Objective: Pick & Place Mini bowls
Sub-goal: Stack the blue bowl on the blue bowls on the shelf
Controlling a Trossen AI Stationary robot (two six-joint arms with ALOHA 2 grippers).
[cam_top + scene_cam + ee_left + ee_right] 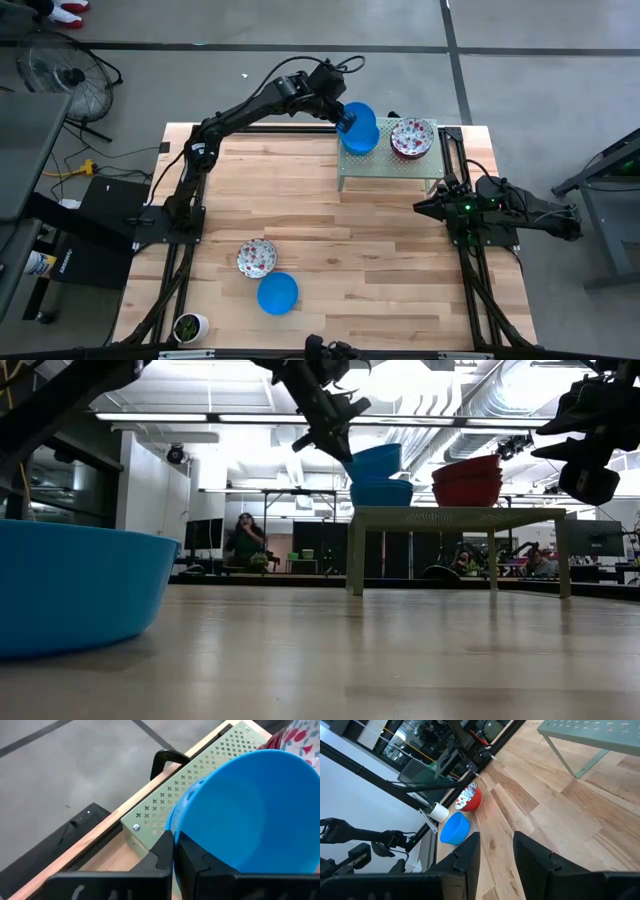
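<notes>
I should open my left gripper so the held blue bowl, which tilts in the blue bowl [381, 493] below, settles into place, and then nudge its rim [179, 822] with closed fingers.
My left gripper [345, 122] is at the table's far side, shut on a blue mini bowl [360, 128] over the green perforated stand [385, 170]. In the low view this bowl [375, 462] tilts above another blue bowl [380, 492] on the stand. A stack of floral bowls [412, 138] stands on the stand to its right. Near the front left, a floral bowl [257, 258] and a blue bowl [277, 294] rest on the table on their bases. My right gripper [420, 207] waits open at the right, nothing between its fingers [470, 852]. My left gripper pinches the blue bowl's rim [176, 832] on the side toward the table's left, one finger [162, 852] outside the wall and one [200, 862] inside. The fingers slant down from the left. The bowl tilts, its bottom in the blue bowl below [380, 492].
A small white cup with a green plant [190, 326] stands at the front left corner. The stand's legs [355, 555] lift its top above the table. Bare wood lies in the table's middle [330, 240]. A person [245, 540] sits far back in the room.
</notes>
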